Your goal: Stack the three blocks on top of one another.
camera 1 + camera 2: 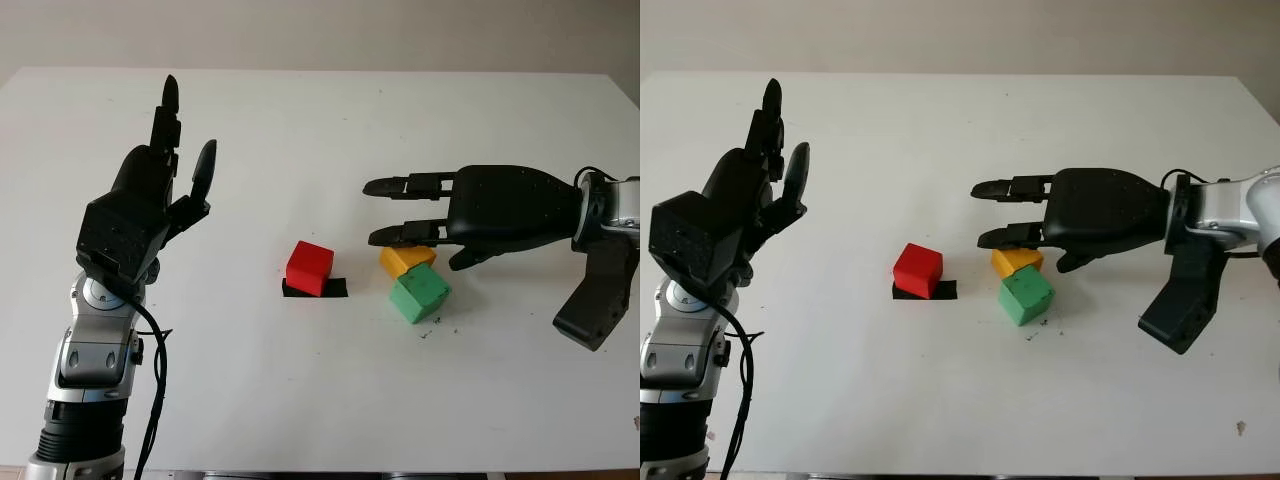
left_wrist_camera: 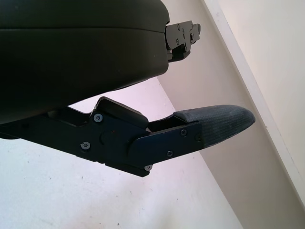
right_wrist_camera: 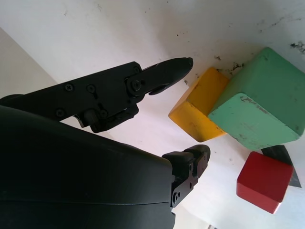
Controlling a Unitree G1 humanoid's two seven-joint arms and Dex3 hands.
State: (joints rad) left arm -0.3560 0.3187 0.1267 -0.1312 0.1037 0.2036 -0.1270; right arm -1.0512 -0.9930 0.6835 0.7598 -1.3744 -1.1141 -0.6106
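The green block (image 1: 420,294) touching the yellow block (image 1: 405,259) stands flat on its own base, so the yellow block should come away by itself when the robot lifts it.
A red block (image 1: 309,267) sits on a black patch (image 1: 337,288) near the middle of the white table (image 1: 320,130). To its right a yellow block (image 1: 405,260) touches a green block (image 1: 419,294) that stands just in front of it. My right hand (image 1: 400,212) hovers open above and behind the yellow block, holding nothing; its fingers (image 3: 164,71) point left toward the red block. In the right wrist view the yellow block (image 3: 198,112), green block (image 3: 259,112) and red block (image 3: 264,181) lie past the fingertips. My left hand (image 1: 180,150) is raised open at the far left.
The table's far edge (image 1: 320,70) meets a pale wall. Dark specks (image 1: 437,328) mark the surface beside the green block. Bare table lies between the left hand and the red block and across the front.
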